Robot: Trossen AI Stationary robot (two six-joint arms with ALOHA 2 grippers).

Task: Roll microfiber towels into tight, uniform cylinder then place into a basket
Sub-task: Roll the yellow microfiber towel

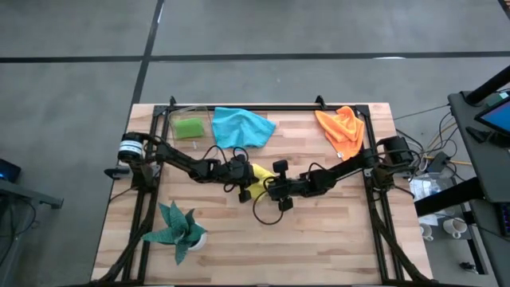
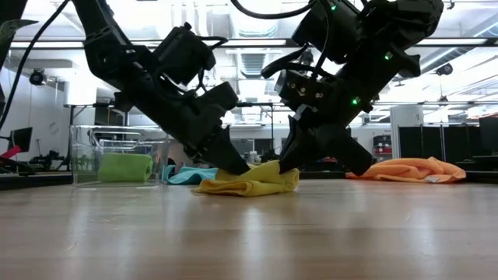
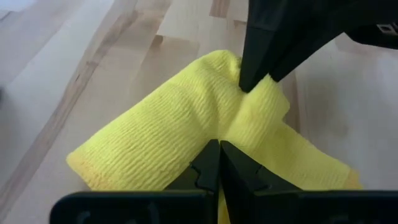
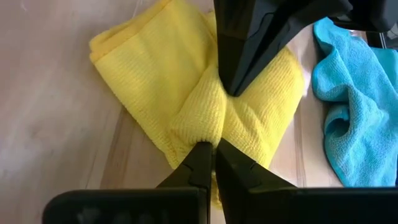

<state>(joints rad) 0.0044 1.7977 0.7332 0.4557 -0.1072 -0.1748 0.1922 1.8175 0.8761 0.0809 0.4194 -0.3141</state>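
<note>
The yellow towel's bunched fold [image 4: 210, 118] is crowded by both my grippers. My right gripper should open, come in lower and hold the towel's bottom layers [image 2: 268, 189] while my left gripper raises the fold.
A yellow towel [image 1: 258, 174] lies folded and bunched on the wood table, near its middle. My left gripper [image 1: 244, 177] and my right gripper [image 1: 269, 186] are both shut, with their tips down on it from opposite sides [image 2: 249, 180]. A ridge of cloth [image 4: 200, 115] bulges up between the two tips. A rolled lime green towel [image 2: 124, 167] lies inside the clear basket [image 2: 85, 148] at the far left. A blue towel [image 1: 241, 127] and an orange towel [image 1: 343, 131] lie crumpled along the far edge. My left gripper presses its shut fingertips [image 3: 211, 155] onto the yellow towel's middle [image 3: 202, 127]. It slants down from the table's left. The cloth dents into a crease at the tips and stays flat on the table. Whether any cloth is caught between the fingers does not show. My right gripper presses its shut fingertips [image 4: 202, 155] onto the towel's middle ridge [image 4: 199, 127]. It slants down from the table's right, facing the left gripper's tips [image 4: 233, 87]. The towel rests on the table, puckered between the two.
A dark teal plant in a white pot [image 1: 179, 231] stands near the front left. A black metal frame [image 1: 239, 108] runs along the table's far edge and sides. Bare wood lies in front of the yellow towel.
</note>
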